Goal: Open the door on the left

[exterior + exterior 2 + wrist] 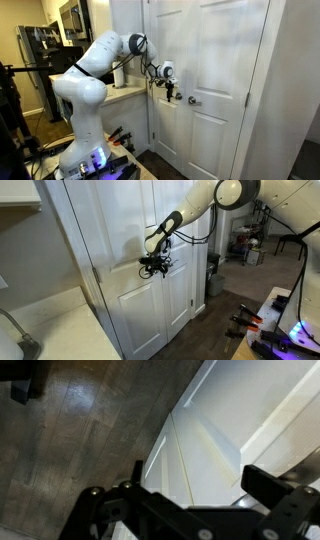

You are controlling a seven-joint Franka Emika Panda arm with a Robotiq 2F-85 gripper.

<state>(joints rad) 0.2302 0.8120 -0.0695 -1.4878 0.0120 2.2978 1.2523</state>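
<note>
The door's knob (306, 467) is behind one finger of my gripper. Next, my gripper will rise and move to my left, with its fingers still open.
The door (167, 135) is the left white panelled leaf of a pair and shows in both exterior views (130, 310). My gripper (171, 93) is at mid-height against its right-hand edge, where the knob sits. The gripper's body hides the knob itself in the second exterior view (152, 269). In the wrist view the gripper (200, 470) is right up against the white door panel (205, 430). Its two dark fingers (136, 468) stand wide apart and only panel shows between them. A small grey shape beside the right finger may be the knob.
The matching right door (228, 90) has its own knob (193, 100) just past the seam. A counter (125, 95) and the robot's base (85, 150) stand left of the doors. Dark wood floor (80, 420) lies below. Bins and clutter (215, 280) stand further along the wall.
</note>
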